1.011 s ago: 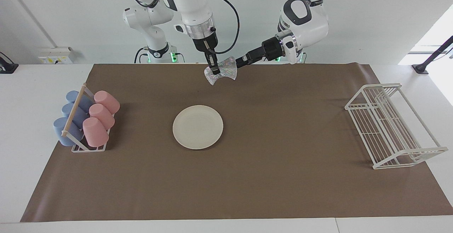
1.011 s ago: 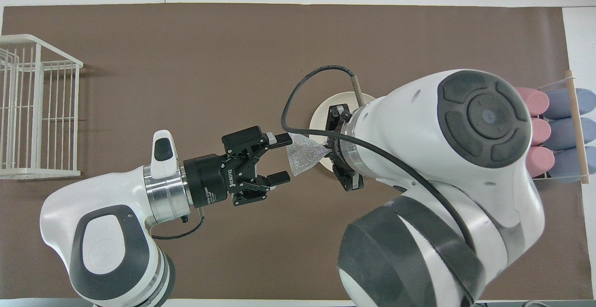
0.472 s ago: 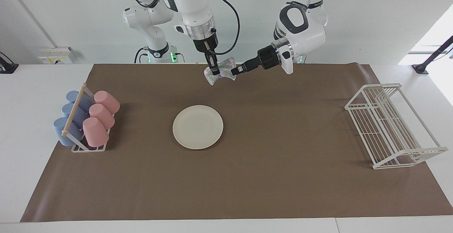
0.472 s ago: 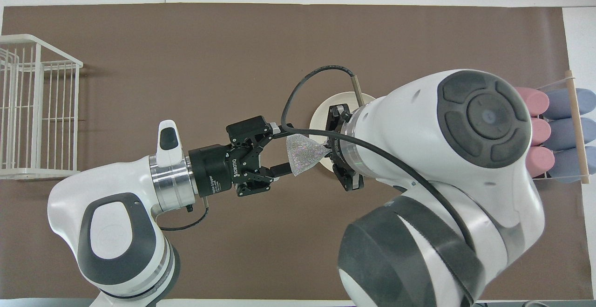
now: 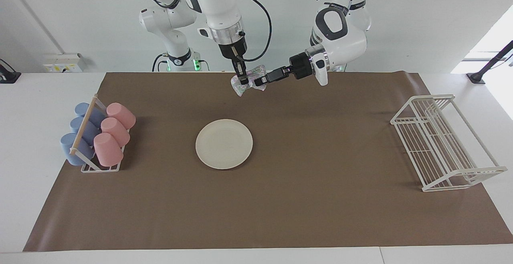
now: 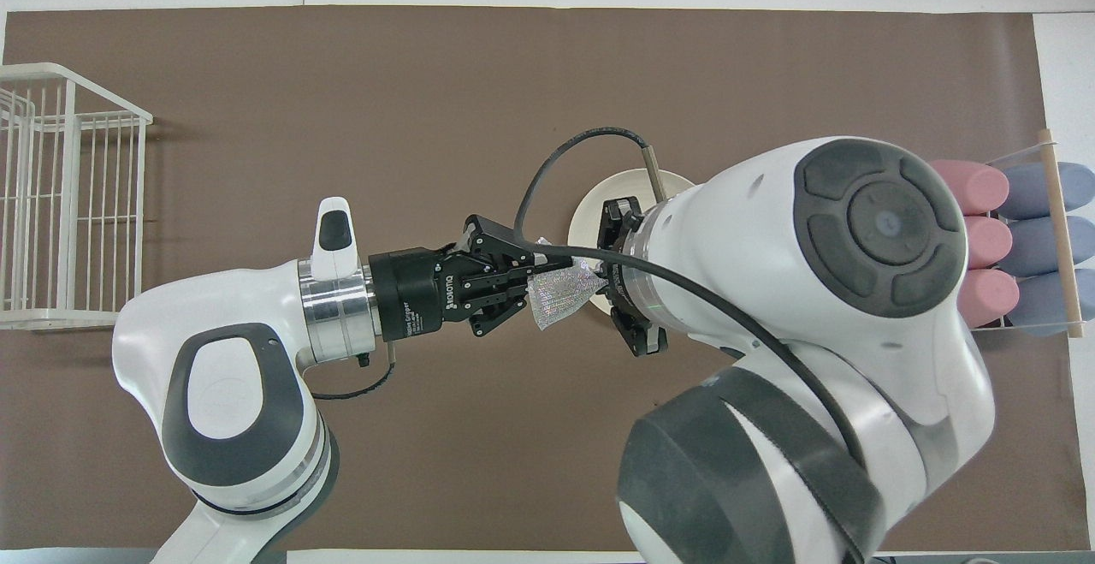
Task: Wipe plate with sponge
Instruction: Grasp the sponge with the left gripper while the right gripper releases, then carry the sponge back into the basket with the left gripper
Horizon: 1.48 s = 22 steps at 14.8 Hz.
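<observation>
Both of my grippers are shut on the sponge. Next, my right gripper opens and backs away so that my left gripper can carry the sponge to the white wire rack.
The silvery, glittery sponge hangs in the air over the brown mat. My right gripper points down and is shut on the middle of it. My left gripper reaches in sideways and is shut on one end. The cream-white plate lies flat on the mat with nothing on it. In the overhead view the right arm hides most of the plate.
A rack of blue and pink cups lying on their sides stands toward the right arm's end of the table. A white wire rack stands toward the left arm's end. The mat covers most of the table.
My left gripper moved in toward the sponge and closed its open fingers on the free end. The right gripper kept its hold and barely moved.
</observation>
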Each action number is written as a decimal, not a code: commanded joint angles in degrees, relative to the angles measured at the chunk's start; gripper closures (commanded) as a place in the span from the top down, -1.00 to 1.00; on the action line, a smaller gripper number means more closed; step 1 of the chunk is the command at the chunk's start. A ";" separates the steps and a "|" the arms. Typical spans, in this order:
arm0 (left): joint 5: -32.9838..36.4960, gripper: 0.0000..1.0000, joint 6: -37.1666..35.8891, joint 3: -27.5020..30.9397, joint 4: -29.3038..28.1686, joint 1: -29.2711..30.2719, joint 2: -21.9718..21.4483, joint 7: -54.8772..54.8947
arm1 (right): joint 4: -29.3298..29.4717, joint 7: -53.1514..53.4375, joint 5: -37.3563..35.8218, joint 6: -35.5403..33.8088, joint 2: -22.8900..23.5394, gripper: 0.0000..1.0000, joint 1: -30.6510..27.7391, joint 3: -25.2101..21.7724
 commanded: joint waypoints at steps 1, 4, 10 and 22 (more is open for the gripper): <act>1.71 -1.00 -1.68 0.28 -0.51 0.36 -0.98 -1.54 | -2.52 0.32 -1.00 0.06 -1.62 -1.00 -0.02 0.34; 1.98 -1.00 -1.94 0.28 -1.03 0.45 -1.42 -1.54 | -2.43 0.15 -1.00 -0.38 -1.62 -0.69 -0.19 0.25; 2.06 -1.00 -2.03 0.37 -1.47 0.54 -1.77 -1.72 | -2.61 -17.91 -1.00 -1.87 -3.37 1.00 -5.63 0.07; 27.87 -1.00 -12.38 0.54 -0.16 9.31 -1.42 -11.38 | -0.94 -83.11 -1.00 -14.63 -5.67 1.00 -30.41 -0.37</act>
